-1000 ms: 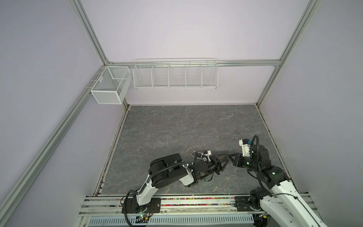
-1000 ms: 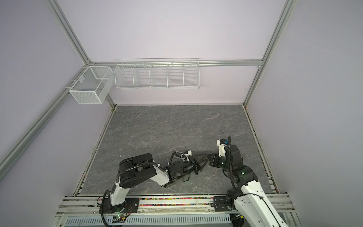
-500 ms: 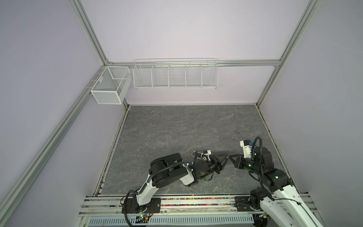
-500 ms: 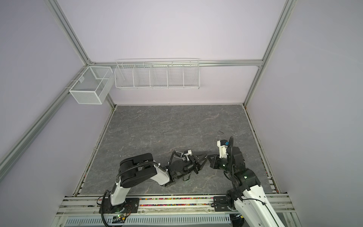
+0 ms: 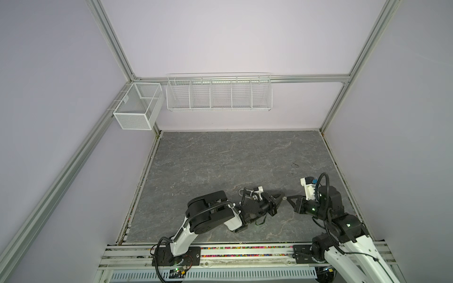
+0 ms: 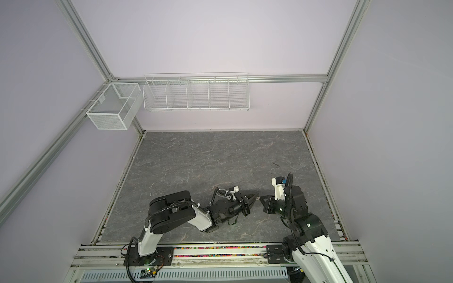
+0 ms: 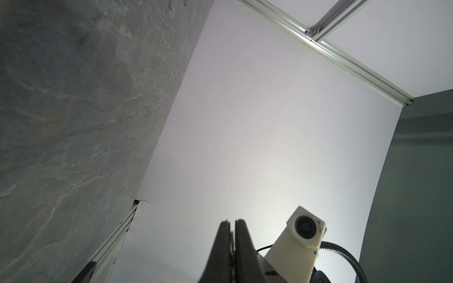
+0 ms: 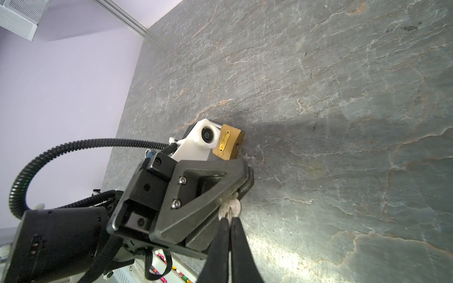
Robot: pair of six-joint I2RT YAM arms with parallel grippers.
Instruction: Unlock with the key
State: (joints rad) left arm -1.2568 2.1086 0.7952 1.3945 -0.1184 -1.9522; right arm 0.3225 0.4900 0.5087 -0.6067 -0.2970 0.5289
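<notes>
The key's blade is covered by my left gripper, and my right gripper's fingers meet only on the bow's edge, so next my right gripper opens and takes the bow deeper.
The silver key hangs just above the grey stone table, between the two arms near the front. My left gripper is shut on its blade; in the left wrist view a thin toothed strip shows between the closed fingers. My right gripper comes from the opposite side, shut on the thin ring through the round bow of the key. The two grippers meet tip to tip in both top views. The brass padlock lies on the table beside the left wrist camera, apart from the key.
A white wire rack hangs on the back wall and a mesh box on the left wall. An aluminium rail runs along the front edge. A small dark mark lies on the table at the right.
The left gripper's jaws have closed onto the key. The right gripper has stayed shut, and both arms have barely shifted.
</notes>
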